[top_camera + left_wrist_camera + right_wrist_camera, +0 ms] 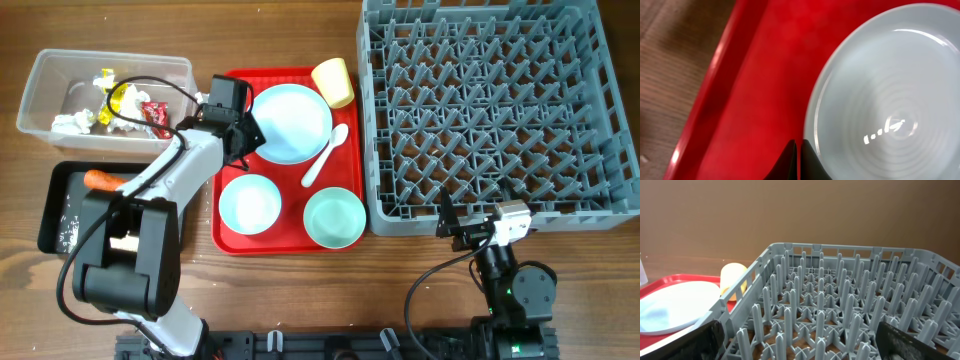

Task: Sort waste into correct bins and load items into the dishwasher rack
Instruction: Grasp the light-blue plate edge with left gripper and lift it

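The left gripper is shut next to the pale-blue plate's rim, so the robot should open its fingers around that rim (808, 129) and raise the plate to the right gripper.
On the red serving tray (228, 160) lie the pale-blue plate (292, 122), a pale-blue bowl (250, 203), a mint-green bowl (334, 217), a white spoon (325, 157) and a yellow cup (333, 82). My left gripper (240, 130) is shut and empty, with its tips (799, 146) just over the tray floor (755, 90) beside the plate's left rim (880, 100). My right gripper (455, 228) is open and empty at the front edge of the grey dishwasher rack (490, 110). In the right wrist view its fingers (805, 337) frame the rack's pegs (840, 305).
The clear tub (40, 90) at the back left holds red and yellow wrappers (150, 112) and white tissue (75, 122). The black tray (55, 200) in front of it holds the orange carrot (100, 180) and rice grains (68, 228). The yellow cup (732, 280) shows past the rack's wall.
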### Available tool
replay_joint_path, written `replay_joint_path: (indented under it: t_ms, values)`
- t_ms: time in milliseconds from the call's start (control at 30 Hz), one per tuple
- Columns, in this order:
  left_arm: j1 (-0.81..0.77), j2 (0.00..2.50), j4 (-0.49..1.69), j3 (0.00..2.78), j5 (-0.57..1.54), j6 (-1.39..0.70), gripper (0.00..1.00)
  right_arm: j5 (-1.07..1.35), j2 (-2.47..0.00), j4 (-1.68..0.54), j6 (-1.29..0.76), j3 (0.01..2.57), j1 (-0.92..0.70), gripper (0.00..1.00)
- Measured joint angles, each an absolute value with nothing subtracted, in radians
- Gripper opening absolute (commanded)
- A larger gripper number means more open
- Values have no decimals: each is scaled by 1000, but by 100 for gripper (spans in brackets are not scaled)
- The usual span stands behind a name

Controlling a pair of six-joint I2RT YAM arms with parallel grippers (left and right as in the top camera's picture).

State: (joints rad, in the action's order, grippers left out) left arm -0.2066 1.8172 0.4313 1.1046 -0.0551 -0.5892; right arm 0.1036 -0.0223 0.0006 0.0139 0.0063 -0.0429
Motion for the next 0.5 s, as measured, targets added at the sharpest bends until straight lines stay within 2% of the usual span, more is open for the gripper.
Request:
replay_joint_path:
  t_ms: [167, 233, 267, 300, 333, 400, 500]
  values:
    - [-207, 1810, 446, 1103, -81, -589, 4, 104, -22, 1, 14, 6, -43, 100]
    - [-207, 1777, 443, 1103, -83, -589, 7, 104, -22, 1, 14, 6, -43, 100]
    - [-207, 1757, 435, 1103, -85, -589, 13, 104, -22, 0, 14, 6, -43, 100]
    - [-207, 1739, 424, 1103, -85, -589, 30, 104, -22, 1, 14, 6, -43, 100]
    - [-205, 1719, 406, 1103, -85, -585, 37, 104, -22, 1, 14, 6, -43, 100]
    - [-202, 1710, 400, 1103, -86, -581, 46, 104, -22, 1, 14, 6, -43, 100]
    - [-199, 1710, 404, 1103, -92, -583, 52, 104, -22, 1, 14, 6, -43, 100]
